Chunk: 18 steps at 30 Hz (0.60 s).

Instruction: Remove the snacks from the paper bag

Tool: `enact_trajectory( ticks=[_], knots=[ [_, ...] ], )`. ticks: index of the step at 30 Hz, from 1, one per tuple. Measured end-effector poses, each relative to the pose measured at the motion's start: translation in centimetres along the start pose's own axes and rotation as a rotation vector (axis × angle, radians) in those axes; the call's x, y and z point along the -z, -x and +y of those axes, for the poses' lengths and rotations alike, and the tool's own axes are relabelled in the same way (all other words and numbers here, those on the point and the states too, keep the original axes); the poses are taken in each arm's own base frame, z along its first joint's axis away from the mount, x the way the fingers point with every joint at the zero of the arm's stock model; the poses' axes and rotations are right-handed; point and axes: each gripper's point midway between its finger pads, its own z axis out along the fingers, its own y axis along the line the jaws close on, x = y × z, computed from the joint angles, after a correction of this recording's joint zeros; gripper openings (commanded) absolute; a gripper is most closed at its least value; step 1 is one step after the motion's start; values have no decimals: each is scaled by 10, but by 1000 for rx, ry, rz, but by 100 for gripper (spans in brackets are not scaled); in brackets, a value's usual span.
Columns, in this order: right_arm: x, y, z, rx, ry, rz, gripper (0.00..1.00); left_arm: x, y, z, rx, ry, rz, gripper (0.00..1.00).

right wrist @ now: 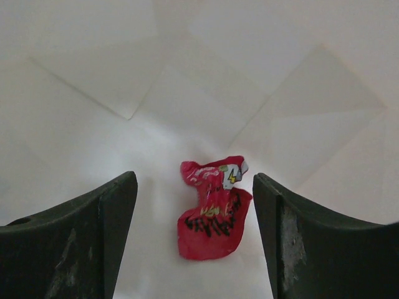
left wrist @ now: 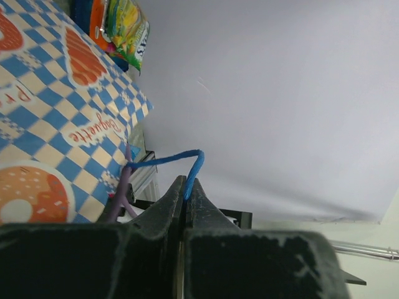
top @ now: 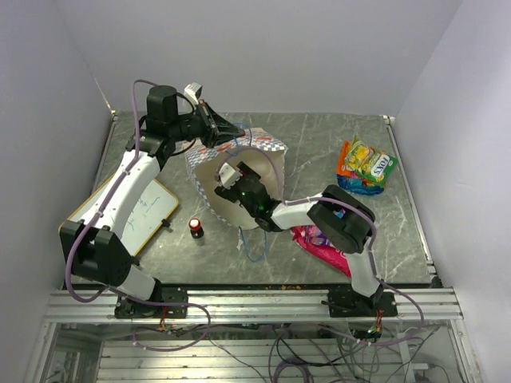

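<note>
My gripper will leave the bag empty when it lifts out the lone red snack packet (right wrist: 214, 210), because the bag's folded bottom (right wrist: 202, 93) can be seen clear behind that packet.
The cream paper bag (top: 275, 152) lies on its side, its mouth facing the arms; its checkered band shows in the left wrist view (left wrist: 56, 124). My left gripper (top: 238, 131) (left wrist: 186, 182) is shut on the bag's blue cord handle (left wrist: 190, 163) and holds the top edge up. My right gripper (top: 230, 177) (right wrist: 194, 177) is open inside the bag (right wrist: 187, 75). A crumpled red snack packet (right wrist: 215, 212) lies on the bag's inner wall between its fingers, untouched. Green, orange and blue packets (top: 366, 166) (left wrist: 121, 28) lie at the back right. A pink packet (top: 319, 243) lies under the right arm.
A wood-framed whiteboard (top: 148, 211) lies at the left under the left arm. A small red-and-white capped bottle (top: 195, 227) stands in front of the bag. The bag's other blue cord (top: 254, 243) trails on the table. White walls close in the table on three sides.
</note>
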Motion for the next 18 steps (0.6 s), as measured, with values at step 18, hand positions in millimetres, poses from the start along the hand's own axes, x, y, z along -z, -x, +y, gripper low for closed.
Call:
enact_trajectory(
  ticks=[18],
  knots=[
    [-36, -61, -41, -152, -159, 146, 65, 0, -10, -10, -17, 20, 16, 7]
  ],
)
